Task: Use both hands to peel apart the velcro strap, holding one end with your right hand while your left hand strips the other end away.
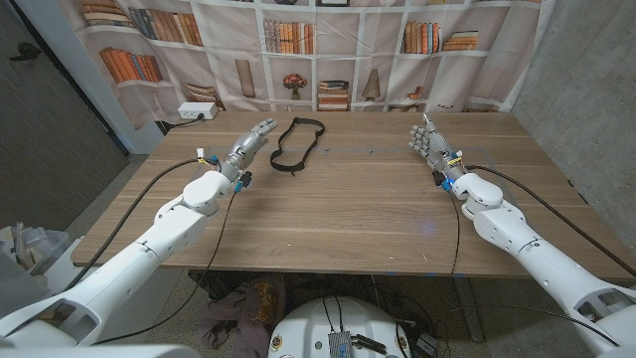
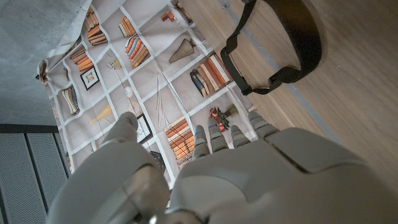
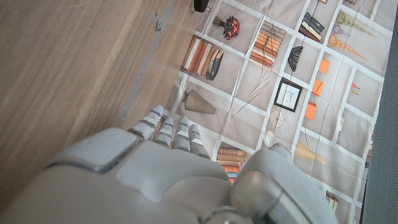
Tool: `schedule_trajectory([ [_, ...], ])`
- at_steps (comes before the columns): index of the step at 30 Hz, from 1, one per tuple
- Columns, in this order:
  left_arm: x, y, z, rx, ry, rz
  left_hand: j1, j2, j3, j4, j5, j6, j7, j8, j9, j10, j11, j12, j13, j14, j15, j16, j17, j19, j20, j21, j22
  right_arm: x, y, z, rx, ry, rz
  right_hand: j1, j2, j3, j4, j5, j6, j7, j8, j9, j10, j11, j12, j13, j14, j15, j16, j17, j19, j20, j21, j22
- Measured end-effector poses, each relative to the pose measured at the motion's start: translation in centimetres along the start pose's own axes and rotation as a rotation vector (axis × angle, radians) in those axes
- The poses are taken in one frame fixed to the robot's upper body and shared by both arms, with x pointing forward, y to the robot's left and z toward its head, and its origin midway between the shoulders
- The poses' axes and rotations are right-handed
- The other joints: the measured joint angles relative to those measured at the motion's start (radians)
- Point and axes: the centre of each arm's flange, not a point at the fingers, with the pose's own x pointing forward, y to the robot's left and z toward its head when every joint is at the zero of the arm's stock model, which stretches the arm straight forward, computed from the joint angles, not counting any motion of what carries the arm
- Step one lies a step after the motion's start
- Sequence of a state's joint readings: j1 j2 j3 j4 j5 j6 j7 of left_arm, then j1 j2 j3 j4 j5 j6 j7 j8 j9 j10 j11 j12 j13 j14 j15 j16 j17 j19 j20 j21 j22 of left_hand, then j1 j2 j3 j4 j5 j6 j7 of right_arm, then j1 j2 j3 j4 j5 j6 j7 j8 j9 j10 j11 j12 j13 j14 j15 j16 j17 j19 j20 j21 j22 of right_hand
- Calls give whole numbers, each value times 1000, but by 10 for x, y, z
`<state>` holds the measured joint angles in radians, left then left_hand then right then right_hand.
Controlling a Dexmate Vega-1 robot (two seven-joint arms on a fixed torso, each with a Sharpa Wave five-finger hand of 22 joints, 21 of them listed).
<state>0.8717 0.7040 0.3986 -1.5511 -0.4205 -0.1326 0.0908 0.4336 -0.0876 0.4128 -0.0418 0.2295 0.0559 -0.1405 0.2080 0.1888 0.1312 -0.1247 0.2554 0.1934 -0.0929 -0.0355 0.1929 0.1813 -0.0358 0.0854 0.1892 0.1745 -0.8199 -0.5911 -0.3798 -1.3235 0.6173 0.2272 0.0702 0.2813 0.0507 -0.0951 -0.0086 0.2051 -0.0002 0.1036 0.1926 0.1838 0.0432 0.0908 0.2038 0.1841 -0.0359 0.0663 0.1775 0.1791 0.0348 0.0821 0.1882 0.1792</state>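
Note:
The black velcro strap is lying in a wide closed loop, so it will open up into a long, drooping piece of velcro when I pull it apart.
A black velcro strap lies closed in a loop on the far middle of the wooden table. My left hand hovers just left of the strap, fingers apart and reaching toward the far edge, holding nothing. In the left wrist view the strap lies beyond my left hand, not touched. My right hand stands at the far right of the table, well apart from the strap, fingers spread and empty. The right wrist view shows the palm side of my right hand over bare wood.
A bookshelf-print curtain hangs behind the table's far edge. A white power strip sits past the far left corner. Black cables run along both forearms. A grey wall closes the right side.

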Motion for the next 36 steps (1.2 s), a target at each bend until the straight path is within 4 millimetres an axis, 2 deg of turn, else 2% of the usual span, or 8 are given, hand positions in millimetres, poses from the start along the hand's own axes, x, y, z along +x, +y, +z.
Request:
schedule_trajectory([
  [9,0,8,13,122,24,3,14,1,0,-8,4,-15,-6,-2,0,23,-12,4,0,7,0,1,0,5,-5,8,0,0,8,2,-19,-15,2,12,4,7,-7,0,-9,2,0,0,13,-13,4,0,0,0,0,0,0,0,0,0],
  [20,3,19,28,233,52,-7,31,18,7,-16,7,-8,1,-2,0,45,-6,4,0,18,0,1,0,14,-7,8,0,3,18,2,-63,-29,12,21,5,13,-12,0,-9,2,0,0,15,-14,4,0,-5,-5,0,0,-1,-1,0,0],
  [25,7,19,37,327,79,-28,46,33,19,-27,7,-7,1,-2,0,83,-24,11,0,18,0,1,0,14,-7,8,0,5,20,3,-82,-33,14,25,9,15,-15,0,-13,-2,0,0,14,-14,4,0,-5,-5,0,0,-7,-7,0,0],
  [27,9,17,40,369,89,-35,54,25,19,-27,7,-4,-3,-2,0,84,-24,11,0,22,4,1,0,14,-7,8,0,5,21,3,-87,-33,15,30,12,12,-18,0,-15,-4,0,0,14,-14,4,0,-5,-5,0,0,-7,-7,0,0],
  [32,13,15,46,489,124,-43,62,33,23,-31,7,-19,-17,-2,0,90,-29,11,0,23,5,1,0,14,-7,8,0,6,22,4,-95,-35,16,34,8,14,-22,0,-15,-4,0,0,14,-14,4,0,-5,-5,0,0,-7,-7,0,0],
  [36,16,13,49,541,134,-50,65,30,24,-31,7,-53,-27,-17,0,90,-29,7,0,23,5,1,0,14,-7,8,0,7,24,6,-102,-38,18,38,12,14,-22,0,-15,-4,0,0,14,-14,4,0,-5,-5,0,0,-7,-7,0,0],
])
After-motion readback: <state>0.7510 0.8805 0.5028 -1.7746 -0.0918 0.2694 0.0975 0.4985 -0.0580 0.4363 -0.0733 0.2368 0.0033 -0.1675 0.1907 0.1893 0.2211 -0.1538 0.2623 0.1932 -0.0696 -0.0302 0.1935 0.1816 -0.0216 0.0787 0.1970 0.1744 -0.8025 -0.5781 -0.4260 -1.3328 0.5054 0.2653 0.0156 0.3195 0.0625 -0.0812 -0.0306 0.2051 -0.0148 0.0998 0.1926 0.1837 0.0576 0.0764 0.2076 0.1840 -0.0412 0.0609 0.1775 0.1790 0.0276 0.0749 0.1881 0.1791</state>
